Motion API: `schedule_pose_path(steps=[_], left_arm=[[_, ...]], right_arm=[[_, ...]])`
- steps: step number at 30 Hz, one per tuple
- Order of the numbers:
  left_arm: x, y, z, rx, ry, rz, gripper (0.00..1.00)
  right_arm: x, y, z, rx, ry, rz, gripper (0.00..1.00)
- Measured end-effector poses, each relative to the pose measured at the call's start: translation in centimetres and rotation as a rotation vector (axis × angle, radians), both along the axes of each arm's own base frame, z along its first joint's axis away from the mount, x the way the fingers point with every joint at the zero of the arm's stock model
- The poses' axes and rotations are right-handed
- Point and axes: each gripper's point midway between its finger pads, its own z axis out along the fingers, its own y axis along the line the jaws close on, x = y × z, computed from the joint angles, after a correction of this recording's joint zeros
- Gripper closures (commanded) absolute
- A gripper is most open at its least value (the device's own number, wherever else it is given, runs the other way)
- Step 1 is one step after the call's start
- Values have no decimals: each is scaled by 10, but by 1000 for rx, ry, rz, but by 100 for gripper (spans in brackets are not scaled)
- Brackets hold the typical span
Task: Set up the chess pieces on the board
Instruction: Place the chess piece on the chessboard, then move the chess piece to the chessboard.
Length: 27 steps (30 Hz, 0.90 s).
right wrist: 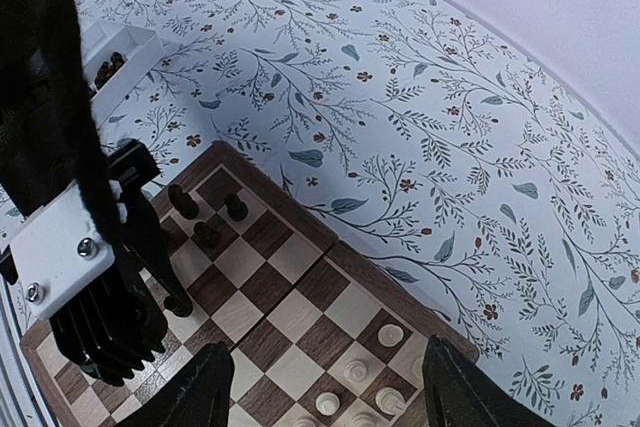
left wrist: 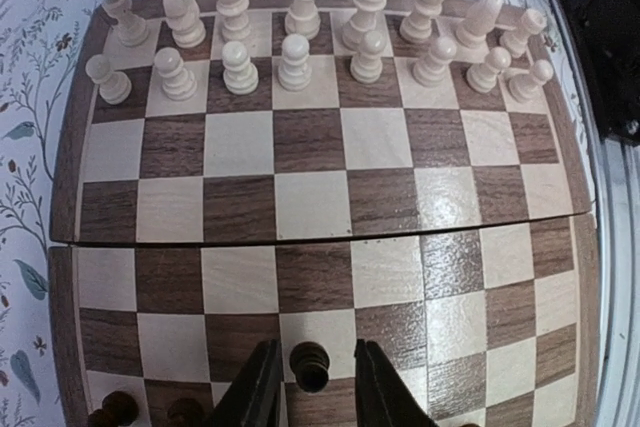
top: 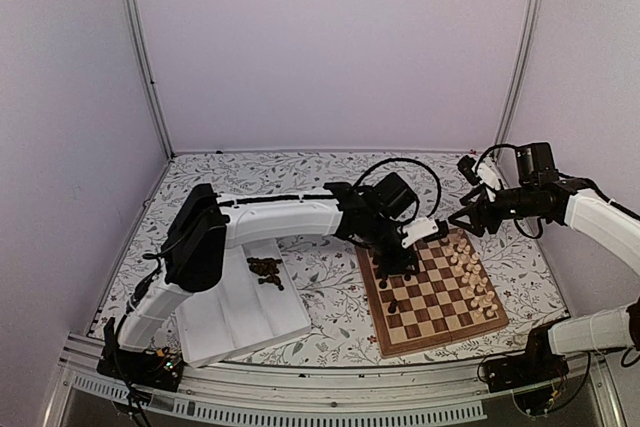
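I can see that the dark pawn (left wrist: 310, 359) under my left gripper stands in front of the row of the other dark pawns, so I should use my right gripper to move it back into their row (left wrist: 220, 389).
The board (top: 425, 309) lies at the right, its right two rows filled with pale cream chess pieces (left wrist: 294, 59). My left gripper (left wrist: 316, 352) hangs over the board's far left part, open, with a dark pawn (left wrist: 311, 367) standing between its fingers (left wrist: 258, 387) and a gap on both sides. Two more dark pieces (left wrist: 115, 409) stand at the lower left, and three dark pieces (right wrist: 206, 235) show near the corner in the right wrist view. Higher up, beyond the board's far edge, my right gripper (right wrist: 325, 347) is wide open and holds nothing.
A white ridged tray (top: 235, 322) sits left of the board with a heap of dark pieces (top: 265, 269) at its far end. The left arm (top: 290, 215) stretches across the middle of the flowered table. Frame posts and purple walls close in the back and sides.
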Motion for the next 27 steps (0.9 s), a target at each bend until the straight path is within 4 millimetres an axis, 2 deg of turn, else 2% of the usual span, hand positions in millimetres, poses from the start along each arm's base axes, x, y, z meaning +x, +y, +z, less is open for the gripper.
schedule_pose_path(steps=[6, 8, 12, 16, 19, 21, 23, 24, 27], left_arm=[[1, -1, 7, -11, -9, 0, 66], [1, 0, 15, -19, -16, 3, 65], [7, 18, 58, -52, -63, 42, 62], [25, 68, 129, -135, -143, 160, 59], [62, 124, 185, -240, -214, 320, 57], [82, 160, 202, -281, -252, 415, 54], [99, 197, 203, -288, -289, 510, 50], [103, 212, 197, -274, -303, 550, 48], [103, 235, 169, -222, -328, 609, 46]], right_arm=[[0, 1, -4, 1, 15, 5, 34], [-1, 3, -5, 8, 19, 21, 37], [-10, 11, -13, 16, 50, 89, 43], [-22, 26, -37, -23, 118, 180, 51], [-35, 41, -57, -60, 177, 261, 51], [-40, 50, -68, -86, 207, 311, 51], [-41, 56, -77, -113, 222, 341, 51], [-41, 59, -81, -128, 228, 357, 51], [-40, 66, -91, -173, 236, 389, 51]])
